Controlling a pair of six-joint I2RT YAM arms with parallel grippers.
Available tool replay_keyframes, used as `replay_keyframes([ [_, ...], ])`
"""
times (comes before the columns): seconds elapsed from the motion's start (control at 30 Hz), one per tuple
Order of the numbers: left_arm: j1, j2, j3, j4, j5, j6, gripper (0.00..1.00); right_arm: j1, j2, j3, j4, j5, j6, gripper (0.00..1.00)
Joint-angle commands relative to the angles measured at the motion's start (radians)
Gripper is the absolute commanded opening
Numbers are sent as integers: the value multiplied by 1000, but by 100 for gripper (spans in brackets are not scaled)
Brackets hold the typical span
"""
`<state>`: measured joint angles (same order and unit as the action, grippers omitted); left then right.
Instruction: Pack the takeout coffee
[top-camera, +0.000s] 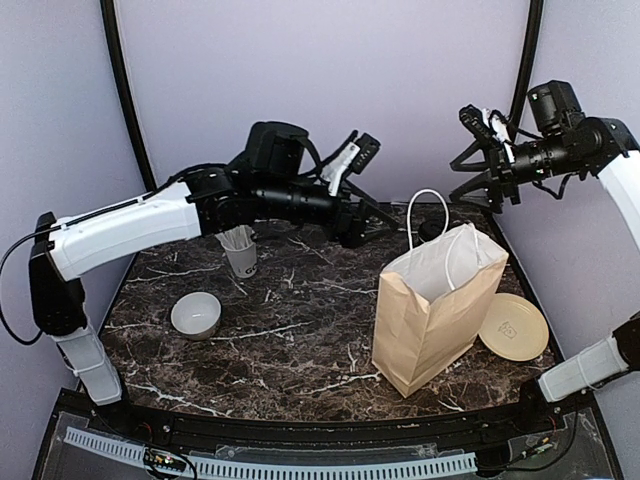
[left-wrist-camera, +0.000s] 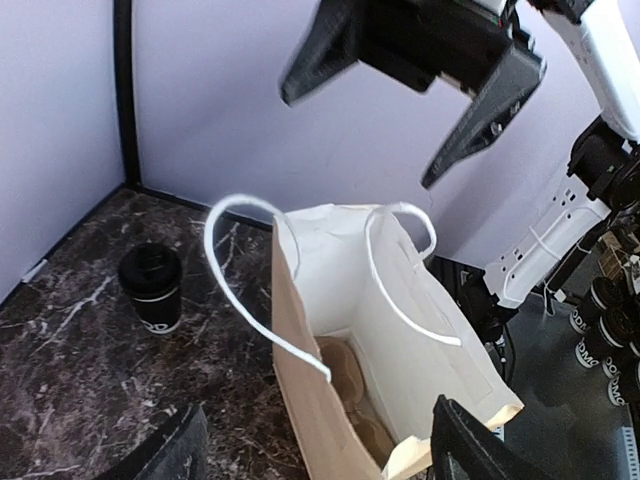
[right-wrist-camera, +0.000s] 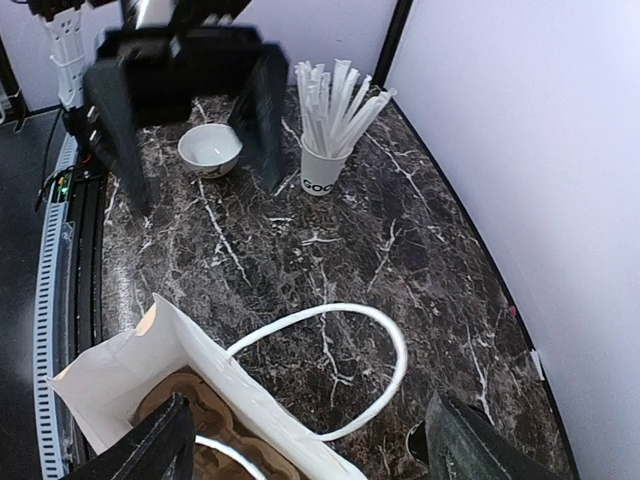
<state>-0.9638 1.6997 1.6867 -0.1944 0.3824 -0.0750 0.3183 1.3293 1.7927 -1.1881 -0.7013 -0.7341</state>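
Observation:
My right gripper is yet to grasp the takeout coffee (top-camera: 433, 230) behind the bag, so next my left gripper pulls the bag away by its handle first.
The takeout coffee (left-wrist-camera: 152, 287), a small black cup with a black lid, stands upright on the marble at the back, behind the brown paper bag (top-camera: 435, 310); in the top view it (top-camera: 432, 229) shows through the bag's handle loop. The bag stands open, white inside, also in the left wrist view (left-wrist-camera: 390, 330) and the right wrist view (right-wrist-camera: 120, 385). My left gripper (top-camera: 375, 222) is open and empty, raised left of the bag's mouth (left-wrist-camera: 318, 410). My right gripper (top-camera: 472, 172) is open and empty, high above the back right (right-wrist-camera: 310, 400).
A brown cardboard cup carrier (left-wrist-camera: 362, 385) lies in the bag's bottom. A white cup of white sticks (top-camera: 238, 250) and a white bowl (top-camera: 196, 313) stand at the left. A cream round plate (top-camera: 513, 325) lies right of the bag. Purple walls close the back and sides.

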Motion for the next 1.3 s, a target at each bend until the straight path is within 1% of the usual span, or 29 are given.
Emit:
replay_keyframes([
  [0.0,-36,128,114,24,-116,-91,80,-53,-39,-4,112,40,105,80],
  [0.03,-36,145,139,24,-158,-103,80,-65,-45,-13,130,48,119,80],
  [0.13,-35,199,163,54,-158,-146,80,-98,-53,-36,171,91,157,80],
  [0.33,-35,258,178,145,21,-214,77,-244,-25,-55,202,78,183,80],
  [0.5,-35,276,180,189,16,-272,68,-363,-2,-105,240,30,191,80],
  [0.57,-35,274,188,163,-20,-278,64,-388,4,-128,245,15,185,80],
  [0.63,-35,245,191,132,-97,-280,62,-404,7,-147,248,2,181,80],
  [0.7,-35,193,160,136,-180,-275,62,-410,5,-161,244,-12,174,80],
  [0.73,-35,174,127,142,-225,-272,64,-410,1,-169,245,-19,173,79],
  [0.77,-35,138,99,160,-236,-260,66,-410,-2,-178,250,-23,176,79],
  [0.83,-35,108,77,185,-213,-242,70,-411,-8,-191,262,-30,181,79],
  [0.87,-35,107,80,188,-168,-241,72,-412,-8,-196,265,-31,182,79],
  [0.9,-36,112,93,183,-147,-247,72,-412,-8,-201,268,-32,183,79],
  [0.97,-37,142,116,178,-44,-271,73,-412,-7,-209,273,-31,184,79],
  [1.07,-46,196,143,176,9,-289,73,-412,-1,-214,278,-26,186,79],
  [1.13,-49,227,169,161,21,-296,72,-412,3,-216,281,-18,190,78],
  [1.2,-50,252,191,148,38,-301,68,-413,9,-217,282,-9,194,78],
  [1.27,-50,273,209,142,61,-305,61,-413,15,-217,281,-1,198,78],
])
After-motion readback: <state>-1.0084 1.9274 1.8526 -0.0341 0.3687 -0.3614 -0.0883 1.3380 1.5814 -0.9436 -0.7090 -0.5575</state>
